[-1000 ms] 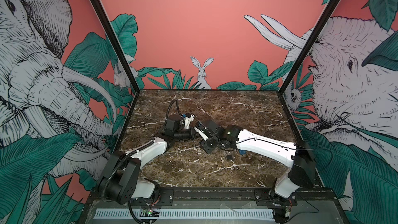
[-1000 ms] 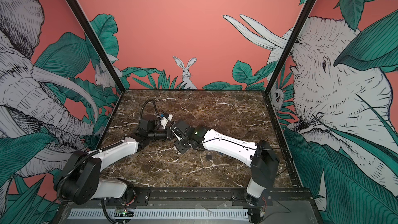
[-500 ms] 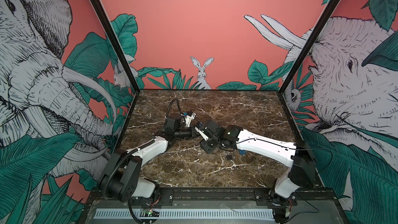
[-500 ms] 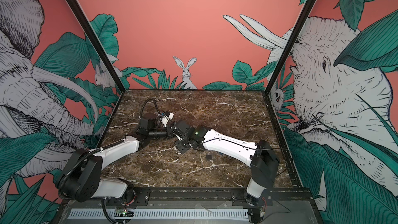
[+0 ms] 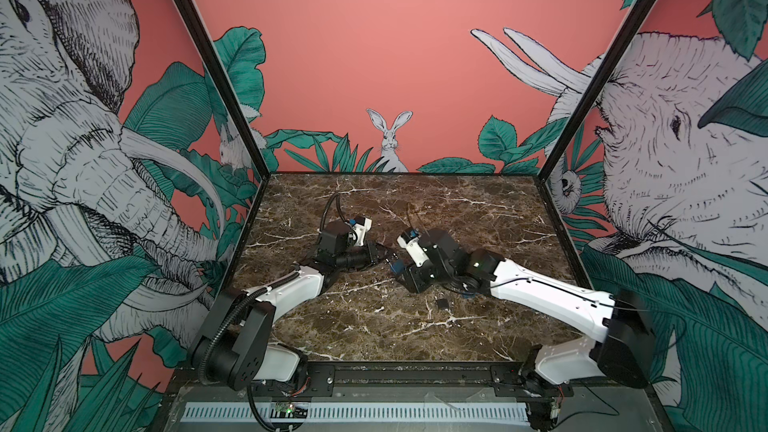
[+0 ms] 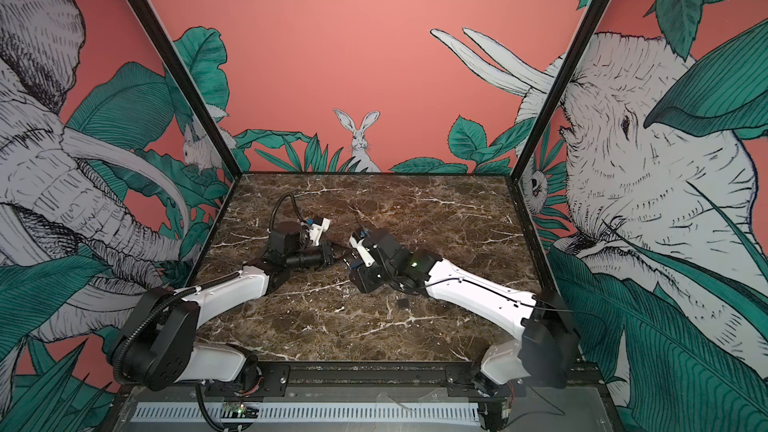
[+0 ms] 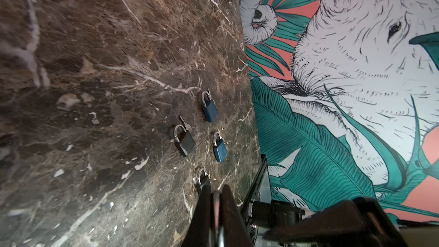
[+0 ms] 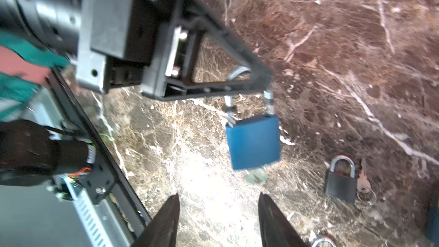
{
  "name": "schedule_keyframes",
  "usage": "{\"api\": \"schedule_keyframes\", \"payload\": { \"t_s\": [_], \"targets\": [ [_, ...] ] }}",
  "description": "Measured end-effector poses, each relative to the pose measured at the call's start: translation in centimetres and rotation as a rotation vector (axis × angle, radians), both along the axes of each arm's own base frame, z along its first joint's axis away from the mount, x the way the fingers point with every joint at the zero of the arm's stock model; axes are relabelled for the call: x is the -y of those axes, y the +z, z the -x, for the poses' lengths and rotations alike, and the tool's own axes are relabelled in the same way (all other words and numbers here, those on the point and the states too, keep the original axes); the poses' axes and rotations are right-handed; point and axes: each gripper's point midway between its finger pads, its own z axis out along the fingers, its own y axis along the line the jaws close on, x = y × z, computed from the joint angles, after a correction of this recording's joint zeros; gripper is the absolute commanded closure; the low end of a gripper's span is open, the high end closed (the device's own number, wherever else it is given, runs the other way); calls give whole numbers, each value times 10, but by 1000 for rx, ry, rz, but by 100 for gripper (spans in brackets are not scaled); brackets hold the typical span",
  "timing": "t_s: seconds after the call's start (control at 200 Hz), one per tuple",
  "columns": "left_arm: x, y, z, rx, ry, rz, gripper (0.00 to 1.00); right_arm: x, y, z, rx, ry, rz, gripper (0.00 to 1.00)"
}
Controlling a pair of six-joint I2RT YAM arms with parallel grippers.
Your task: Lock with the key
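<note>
Next, I grab the body [image 8: 253,142] with my right gripper first, because my left gripper is holding the blue padlock by its shackle [image 8: 230,104]. That will free my left gripper to turn the shackle.
A blue padlock [image 8: 253,142] hangs above the marble by its steel shackle [image 8: 269,102], with my left gripper [image 8: 266,86] shut on that shackle. A blurred round key head [image 8: 256,175] shows under the lock's body. My right gripper [image 8: 219,196] stands open just short of the padlock, with nothing between its fingers. In the left wrist view the left gripper [image 7: 216,190] is pressed shut on a thin metal bar. In both top views the two grippers meet at mid-table, left gripper [image 5: 380,253] and right gripper [image 5: 395,268], with a bit of the blue padlock [image 6: 353,263] between them.
On the marble table [image 5: 374,338] lie several other padlocks: a black padlock [image 7: 184,140] with a key beside it [image 8: 363,181], a blue padlock [image 7: 209,109] and another blue padlock [image 7: 219,148]. The black padlock [image 5: 442,303] lies under the right arm. The black frame rail [image 8: 95,139] runs close by.
My left gripper has closed on the shackle. My right gripper has opened wider and let go of the padlock, drawing back a little.
</note>
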Motion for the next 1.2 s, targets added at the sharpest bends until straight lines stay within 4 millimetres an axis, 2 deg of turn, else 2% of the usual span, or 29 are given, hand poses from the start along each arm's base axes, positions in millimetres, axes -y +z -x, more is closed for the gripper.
{"api": "schedule_keyframes", "payload": {
  "t_s": [0.13,0.36,0.57,0.81,1.055,1.2],
  "targets": [
    [-3,9,-5,11,44,9,100,17,4,-10,12,-61,-115,45],
    [-5,27,-10,3,102,40,100,22,-10,-16,67,-76,-136,46],
    [-2,44,-15,-30,126,41,100,11,0,-24,146,-50,-199,47],
    [-2,61,-12,-50,129,43,100,-1,10,-31,219,-10,-239,47],
    [-1,66,-9,-68,127,35,100,-8,-1,-35,238,25,-218,59],
    [0,67,-8,-79,128,39,100,-12,1,-36,250,44,-222,62]
  ]
}}
